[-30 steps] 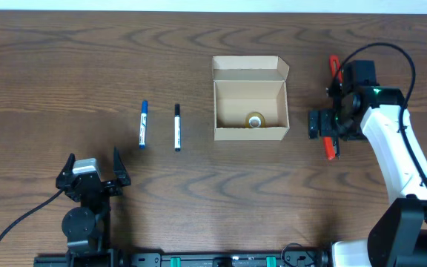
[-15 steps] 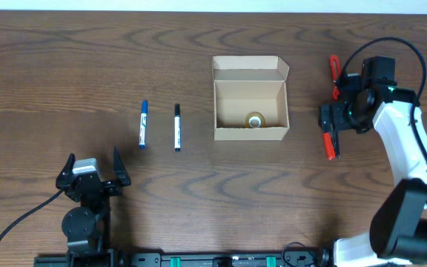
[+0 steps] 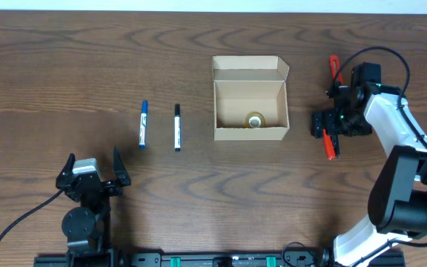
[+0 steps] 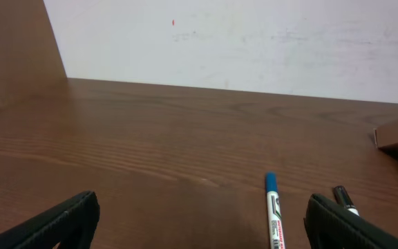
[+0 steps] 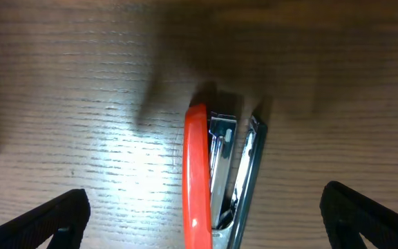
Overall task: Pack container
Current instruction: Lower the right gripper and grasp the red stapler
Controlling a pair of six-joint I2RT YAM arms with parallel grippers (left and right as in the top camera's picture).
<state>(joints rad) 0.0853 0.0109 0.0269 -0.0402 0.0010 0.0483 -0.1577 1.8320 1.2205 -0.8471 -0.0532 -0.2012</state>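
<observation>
I continue to lower my right gripper until its fingers are on either side of the red stapler (image 5: 215, 176), then close them, because they stand across its narrow width, with clear wood on both sides (image 5: 140, 187).
The container (image 3: 249, 100), a tan cardboard box, stands open at mid table with its flap folded back. A small tape roll (image 3: 255, 119) lies inside it. My right gripper (image 3: 330, 123) hangs open just right of the box, over a red stapler (image 3: 330, 146). In the right wrist view the stapler (image 5: 200, 180) lies on its side between the wide-apart fingers of the right gripper (image 5: 209, 216), untouched. My left gripper (image 3: 93, 172) rests open near the front edge; its wrist view shows the left gripper (image 4: 200, 225) holding nothing.
A blue marker (image 3: 143, 124) and a black marker (image 3: 177, 127) lie side by side left of the box, ahead of the left gripper; both markers, blue (image 4: 273, 211) and black (image 4: 344, 199), show in its wrist view. Another red tool (image 3: 335, 68) lies behind the right gripper.
The right gripper came down lower over the red stapler. Its jaws stayed open. The left arm has not moved.
</observation>
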